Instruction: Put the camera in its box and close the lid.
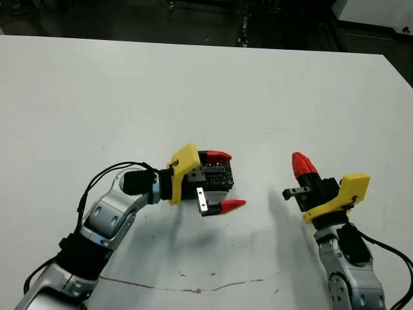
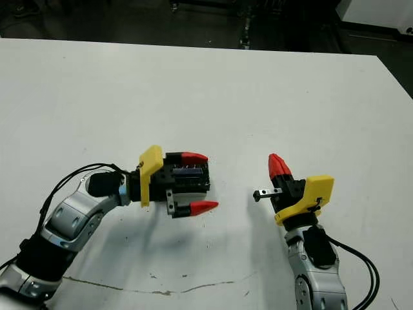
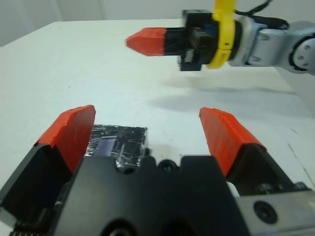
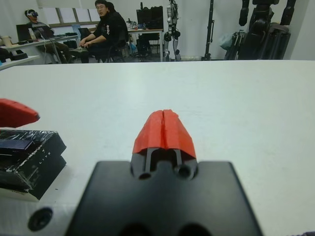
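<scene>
The lid (image 1: 219, 173) will come away freely in one piece when the robot lifts it, because a pale edge of the box (image 1: 218, 194) can still be seen under it.
The lid (image 1: 216, 175), a glossy black block with a wrinkled sheen and a small bluish patch on top, lies on the box, which stands on the white table (image 1: 193, 84). In the right wrist view a thin white edge of the box (image 4: 15, 192) shows under the lid (image 4: 29, 157). The camera is hidden. My left gripper (image 1: 233, 180) is open, with one red finger on each side of the lid (image 3: 118, 142); one finger is close beside it, the other stands apart. My right gripper (image 1: 300, 161) hovers to the right of the lid, shut and holding nothing, its tips pressed together (image 4: 162, 128).
A thin dark crack line (image 1: 193, 287) runs across the table near its front edge. Beyond the far edge, people (image 4: 98, 29) sit at desks and dark equipment stands (image 4: 256, 24) rise. The left arm's black cable (image 1: 97, 184) loops beside its wrist.
</scene>
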